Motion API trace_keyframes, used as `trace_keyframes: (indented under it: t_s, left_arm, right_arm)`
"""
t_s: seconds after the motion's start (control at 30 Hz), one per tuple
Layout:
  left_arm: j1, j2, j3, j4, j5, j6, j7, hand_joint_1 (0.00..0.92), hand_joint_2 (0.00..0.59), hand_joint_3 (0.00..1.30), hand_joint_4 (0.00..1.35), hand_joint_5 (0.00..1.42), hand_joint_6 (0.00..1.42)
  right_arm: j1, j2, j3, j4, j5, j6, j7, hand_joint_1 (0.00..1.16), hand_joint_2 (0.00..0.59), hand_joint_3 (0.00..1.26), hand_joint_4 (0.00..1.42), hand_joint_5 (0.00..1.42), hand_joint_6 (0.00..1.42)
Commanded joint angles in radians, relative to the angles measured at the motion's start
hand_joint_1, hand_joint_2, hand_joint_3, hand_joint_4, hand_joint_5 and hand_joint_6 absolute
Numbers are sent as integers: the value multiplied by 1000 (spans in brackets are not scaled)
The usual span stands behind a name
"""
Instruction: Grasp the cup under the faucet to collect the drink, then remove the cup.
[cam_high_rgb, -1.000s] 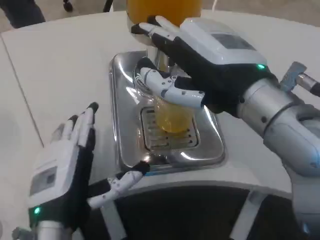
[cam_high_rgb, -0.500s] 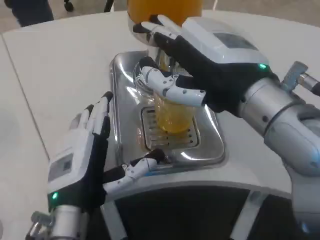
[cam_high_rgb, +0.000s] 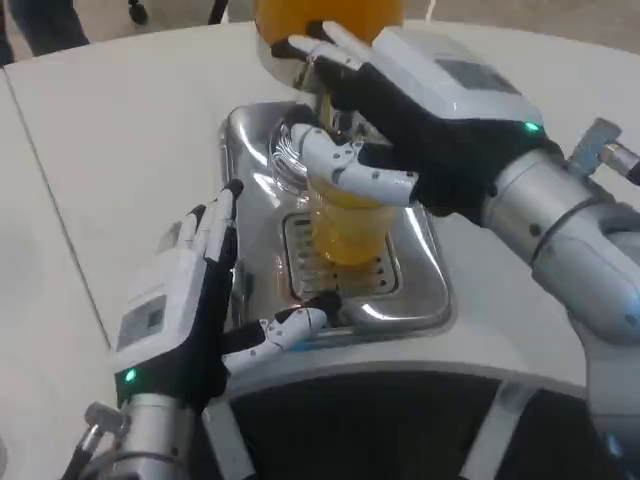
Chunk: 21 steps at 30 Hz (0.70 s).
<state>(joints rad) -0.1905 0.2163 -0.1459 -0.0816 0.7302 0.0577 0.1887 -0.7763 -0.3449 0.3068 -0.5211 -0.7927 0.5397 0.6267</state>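
Note:
My gripper will carry the cup, and the drink (cam_high_rgb: 350, 243) should stay below the cup's rim, because the orange is deeper low in the cup and paler (cam_high_rgb: 345, 198) above.
A clear plastic cup (cam_high_rgb: 348, 232) partly filled with orange drink stands on the grille of the shiny metal drip tray (cam_high_rgb: 410, 290), below the orange drink tank (cam_high_rgb: 330, 15). My right hand (cam_high_rgb: 420, 110) lies over the faucet, which it hides. Its fingers reach up against the tank's base and its thumb runs across just above the cup's rim. I cannot make out what it grips. My left hand (cam_high_rgb: 185, 300) is open at the tray's left front corner, a little left of the cup and apart from it. The fingers point away from me and the thumb reaches over the tray's front edge.
The white table (cam_high_rgb: 120, 140) stretches to the left and behind the tray. Its curved front edge (cam_high_rgb: 420, 365) runs just under the tray, with dark floor below. A seam in the tabletop runs diagonally at far left.
My left hand has moved forward and right, from the table's left front up to the tray's left edge beside the cup. My right hand has shifted slightly up and right. The cup stays put.

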Motion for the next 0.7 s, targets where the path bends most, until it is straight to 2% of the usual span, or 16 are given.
trace_keyframes:
  t_s: [0.03,0.17,0.23,0.3,0.4,0.5,0.6,0.63,0.7]
  left_arm:
    - [-10,2,-16,26,-12,-17,14,281,58,0,0,0,0]
    - [-20,5,-9,42,-39,-33,19,74,56,0,0,0,0]
    - [-25,6,-5,49,-50,-42,22,30,74,0,0,0,0]
    - [-29,9,-6,54,-55,-45,24,11,80,0,0,0,0]
    - [-36,13,-9,64,-59,-49,25,7,83,0,0,0,0]
    - [-42,17,-12,73,-58,-55,26,5,84,0,0,0,0]
    - [-46,23,-17,78,-55,-63,29,49,75,0,0,0,0]
    - [-46,26,-19,79,-55,-67,29,79,75,0,0,0,0]
    - [-46,34,-24,83,-55,-77,26,127,69,0,0,0,0]
  right_arm:
    - [130,76,-48,-41,27,-61,-181,229,586,95,21,72,129]
    - [174,136,-108,-38,68,-73,-288,269,586,76,0,36,113]
    - [196,146,-117,-46,73,-91,-323,283,586,74,0,25,98]
    - [215,141,-114,-52,74,-114,-338,292,586,60,0,25,96]
    - [278,104,-102,-78,59,-148,-330,297,586,56,0,22,96]
    - [378,62,-127,-137,72,-197,-325,332,586,46,0,15,96]
    - [491,-5,-157,-224,33,-266,-325,433,586,47,0,13,96]
    - [536,-38,-171,-257,8,-284,-307,457,584,37,0,4,84]
    - [597,-75,-187,-293,-25,-302,-279,489,566,23,0,4,81]
